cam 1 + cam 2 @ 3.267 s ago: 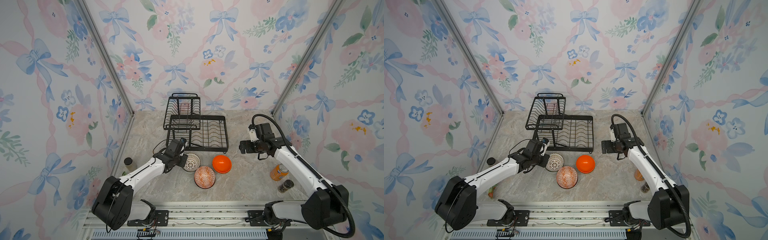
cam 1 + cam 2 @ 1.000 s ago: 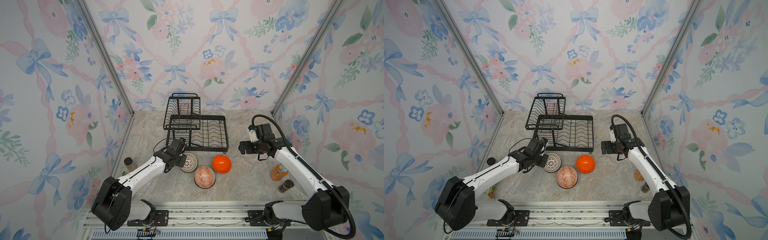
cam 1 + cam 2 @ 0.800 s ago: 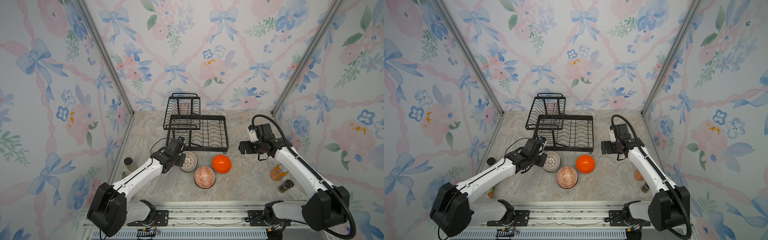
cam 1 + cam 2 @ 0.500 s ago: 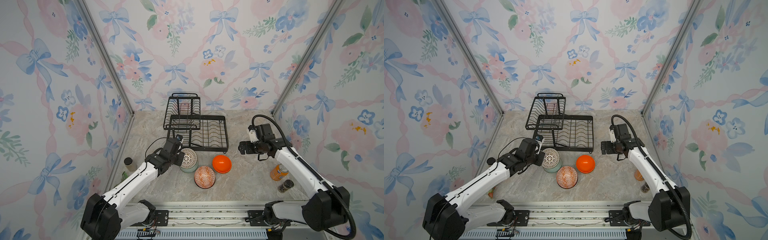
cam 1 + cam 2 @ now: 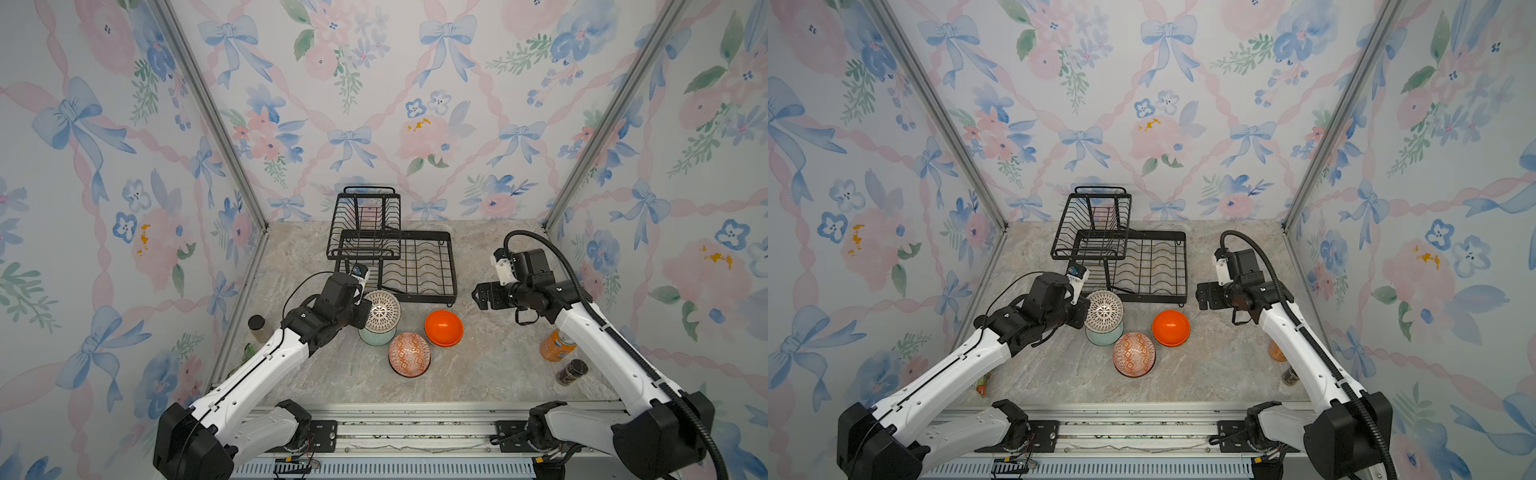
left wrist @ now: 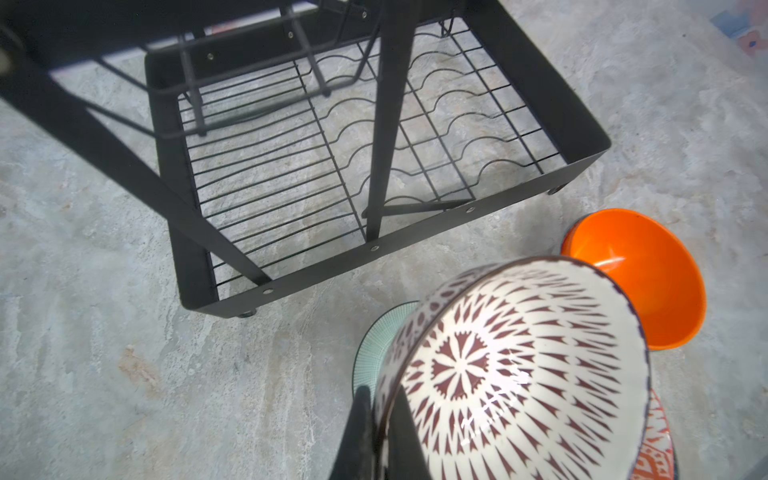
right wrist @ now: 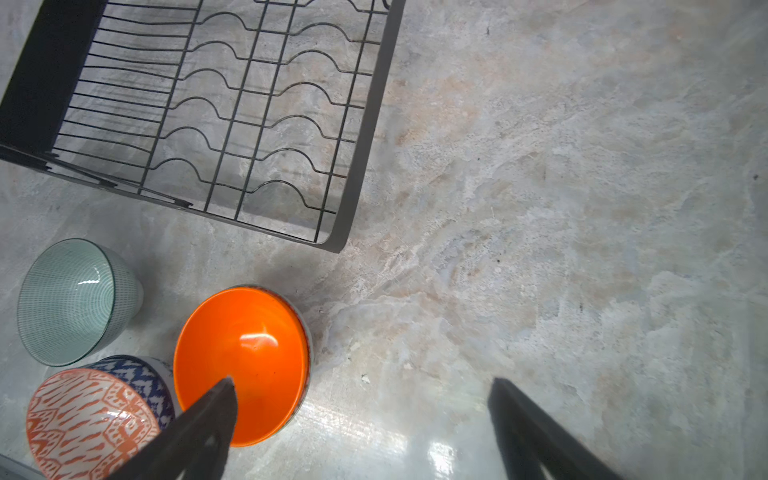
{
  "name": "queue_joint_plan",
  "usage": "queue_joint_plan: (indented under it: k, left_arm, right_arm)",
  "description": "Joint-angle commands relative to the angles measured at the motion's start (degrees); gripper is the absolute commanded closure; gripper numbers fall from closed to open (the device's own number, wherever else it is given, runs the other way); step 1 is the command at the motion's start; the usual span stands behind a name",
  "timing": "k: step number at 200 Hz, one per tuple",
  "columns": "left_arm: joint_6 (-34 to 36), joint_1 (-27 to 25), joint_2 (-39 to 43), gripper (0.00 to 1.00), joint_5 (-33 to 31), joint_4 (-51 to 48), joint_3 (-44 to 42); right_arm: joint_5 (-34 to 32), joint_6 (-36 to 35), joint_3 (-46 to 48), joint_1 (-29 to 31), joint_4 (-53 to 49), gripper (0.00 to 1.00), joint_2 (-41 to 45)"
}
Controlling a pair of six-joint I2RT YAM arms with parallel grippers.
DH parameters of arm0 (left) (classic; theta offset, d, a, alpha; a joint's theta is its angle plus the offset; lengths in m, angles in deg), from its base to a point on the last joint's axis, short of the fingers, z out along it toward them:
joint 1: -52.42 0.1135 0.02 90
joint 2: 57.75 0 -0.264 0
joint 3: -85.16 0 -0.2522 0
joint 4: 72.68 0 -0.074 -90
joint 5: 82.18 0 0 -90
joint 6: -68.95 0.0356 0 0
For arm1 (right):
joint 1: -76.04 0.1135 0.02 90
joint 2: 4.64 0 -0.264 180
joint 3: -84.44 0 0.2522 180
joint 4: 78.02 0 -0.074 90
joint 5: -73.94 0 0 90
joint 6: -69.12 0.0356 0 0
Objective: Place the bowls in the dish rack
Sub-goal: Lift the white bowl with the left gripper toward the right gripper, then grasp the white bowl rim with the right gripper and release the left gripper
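Observation:
Next, my right gripper grabs the white-black patterned bowl's free rim (image 5: 398, 310) and reaches the open slots, because the upper basket (image 5: 365, 229) hangs over the rack in front of my left gripper.
My left gripper (image 5: 365, 309) (image 6: 380, 399) is shut on the rim of the white-black patterned bowl (image 5: 381, 311) (image 6: 519, 374). It holds the bowl tilted in the air, just above the mint green bowl (image 5: 376, 336) (image 7: 66, 301) and in front of the black wire dish rack (image 5: 395, 253) (image 5: 1121, 257). The plain orange bowl (image 5: 444, 327) (image 7: 241, 357) and the orange-white patterned bowl (image 5: 409, 354) (image 7: 87, 419) stand on the table. A blue-white bowl (image 7: 141, 374) shows under the patterned one. My right gripper (image 5: 478, 295) (image 7: 361, 382) hovers open and empty, right of the rack.
An orange drink can (image 5: 557, 345) and a dark jar (image 5: 572, 372) stand under my right arm by the right wall. Another small jar (image 5: 257, 324) is at the left wall. The rack's raised upper basket (image 5: 365, 224) overhangs its left half.
My left gripper has lifted the white-black bowl out of the mint green bowl, tilted it and carried it a little towards the rack. The right arm has just begun to move, its gripper shifting slightly left.

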Motion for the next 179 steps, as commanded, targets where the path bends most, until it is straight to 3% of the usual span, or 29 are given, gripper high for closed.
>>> queue_joint_plan:
  k: [1,49,85,115,144,179]
  left_arm:
    - [-0.7,-1.4,1.4,1.00,0.9,2.3,3.1]
    - [-1.3,-5.2,-1.4,1.00,0.1,5.5,5.5]
    - [-3.4,-6.0,-5.4,1.00,0.1,8.4,8.1]
    - [-2.3,-7.2,-8.7,1.00,-1.5,8.5,11.0]
    - [-2.2,-8.1,-11.1,1.00,-2.0,9.2,12.7]
    - [-2.0,-8.8,-13.3,1.00,-2.9,9.8,14.2]
  right_arm:
    - [2.5,0.0,-1.6,1.9,1.2,0.03,0.7]
    - [11.6,4.0,-3.5,4.1,6.9,0.03,1.8]
    - [12.1,5.8,-6.3,8.5,8.3,0.00,1.0]
    - [11.7,6.9,-7.6,11.2,9.0,0.08,0.6]
    - [10.4,7.5,-8.9,13.6,8.8,0.25,-1.4]
    - [8.2,7.9,-10.5,15.6,8.3,0.33,-4.4]
